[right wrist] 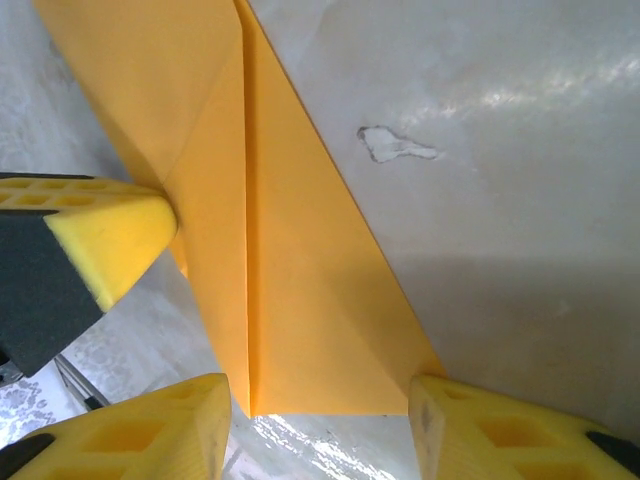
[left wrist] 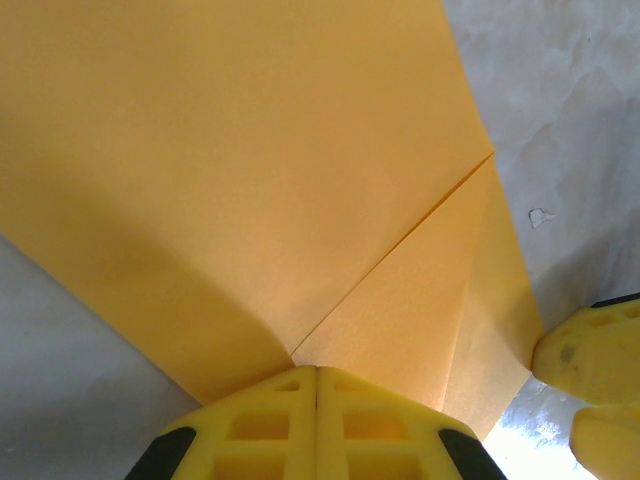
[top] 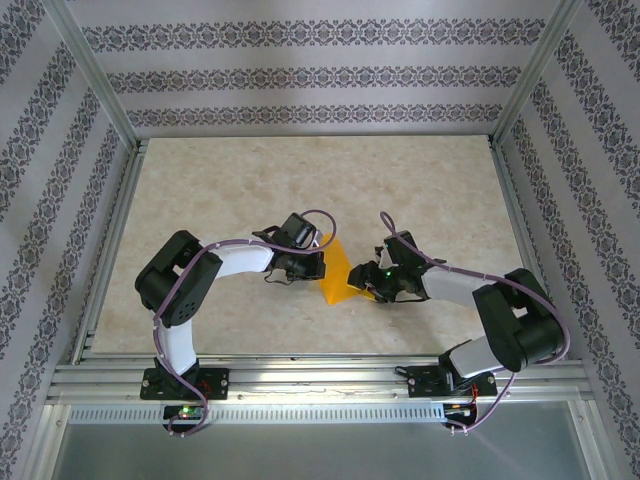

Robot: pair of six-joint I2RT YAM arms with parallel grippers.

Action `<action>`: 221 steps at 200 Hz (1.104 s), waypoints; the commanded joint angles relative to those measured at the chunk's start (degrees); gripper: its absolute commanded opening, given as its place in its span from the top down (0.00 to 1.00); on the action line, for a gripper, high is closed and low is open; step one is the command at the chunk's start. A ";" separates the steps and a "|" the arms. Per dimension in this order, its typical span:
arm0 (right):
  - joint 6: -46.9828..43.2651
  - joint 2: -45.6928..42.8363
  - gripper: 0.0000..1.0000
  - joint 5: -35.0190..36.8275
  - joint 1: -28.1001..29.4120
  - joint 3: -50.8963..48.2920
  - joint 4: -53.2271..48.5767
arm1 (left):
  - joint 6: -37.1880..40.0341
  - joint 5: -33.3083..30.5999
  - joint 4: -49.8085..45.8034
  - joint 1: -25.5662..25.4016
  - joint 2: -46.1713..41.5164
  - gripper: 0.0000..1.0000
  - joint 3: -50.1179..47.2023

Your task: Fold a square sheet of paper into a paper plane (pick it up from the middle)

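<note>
My gripper will lift the sheet of paper (right wrist: 318, 335), and the paper's layers should stay folded but come apart a little, because a dark gap (right wrist: 249, 230) runs along the long crease.
The orange-yellow sheet of paper (top: 336, 268) lies partly folded on the table between my two grippers, with diagonal flaps and a long crease; it is not a finished paper plane. My left gripper (top: 317, 266) is shut, its joined yellow tips (left wrist: 316, 372) set against the paper (left wrist: 250, 180) where two fold lines meet. My right gripper (top: 369, 283) is open, and its fingertips (right wrist: 432, 415) stand either side of the paper's narrow end (right wrist: 290, 290), the right one touching a corner. Nothing is lifted.
The pale marbled table (top: 300, 180) is ringed by an aluminium frame (top: 300, 375) and patterned walls. A small chip mark (right wrist: 395, 145) sits on the table beside the paper. My left gripper's finger (right wrist: 105, 235) rests at the paper's other edge.
</note>
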 commanded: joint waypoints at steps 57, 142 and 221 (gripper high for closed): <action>-0.01 7.88 0.48 -2.56 1.82 8.06 1.72 | -0.59 0.81 -0.43 0.34 0.78 1.00 -2.53; -4.69 11.85 0.45 -6.30 -0.57 14.67 2.80 | -0.42 0.68 -0.54 0.37 0.41 1.00 -2.40; -4.73 16.50 0.53 -8.10 -2.73 15.25 4.82 | -1.04 0.70 0.39 0.34 -0.48 1.00 -2.86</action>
